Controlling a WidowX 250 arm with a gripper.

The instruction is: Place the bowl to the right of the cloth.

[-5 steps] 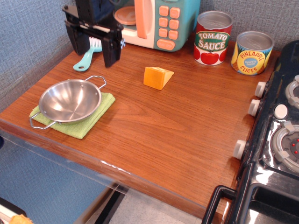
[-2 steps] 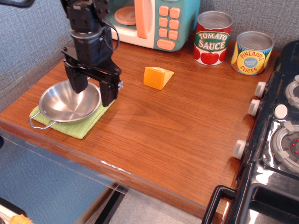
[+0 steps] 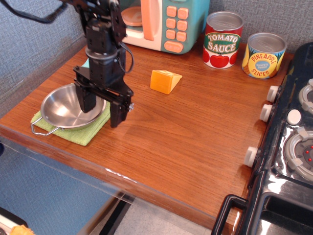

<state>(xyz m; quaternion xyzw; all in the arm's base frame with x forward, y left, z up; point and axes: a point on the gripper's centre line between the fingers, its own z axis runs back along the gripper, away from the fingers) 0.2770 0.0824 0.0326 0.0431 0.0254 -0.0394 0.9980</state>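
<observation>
My gripper will leave the flat light green cloth (image 3: 81, 136) behind when it lifts the bowl, because the bowl's rim (image 3: 103, 107) stands clear of the cloth.
The shiny steel bowl (image 3: 66, 107) sits on the light green cloth (image 3: 78, 131) at the front left of the wooden counter. Its near wire handle (image 3: 40, 129) shows; the far handle is hidden behind my arm. My black gripper (image 3: 101, 109) is open and low over the bowl's right rim. One finger (image 3: 88, 100) stands inside the bowl and the other finger (image 3: 117, 111) stands outside it, past the cloth's right edge. I cannot tell if the fingers touch the rim.
An orange cheese wedge (image 3: 165, 81) lies mid-counter. A tomato sauce can (image 3: 223, 40) and a pineapple can (image 3: 264, 55) stand at the back right. A toy microwave (image 3: 164, 22) is at the back. A toy stove (image 3: 293, 147) borders the right side.
My gripper has come down from the back left of the counter and moved forward and right, now straddling the bowl's right rim. The bowl and cloth have stayed put.
</observation>
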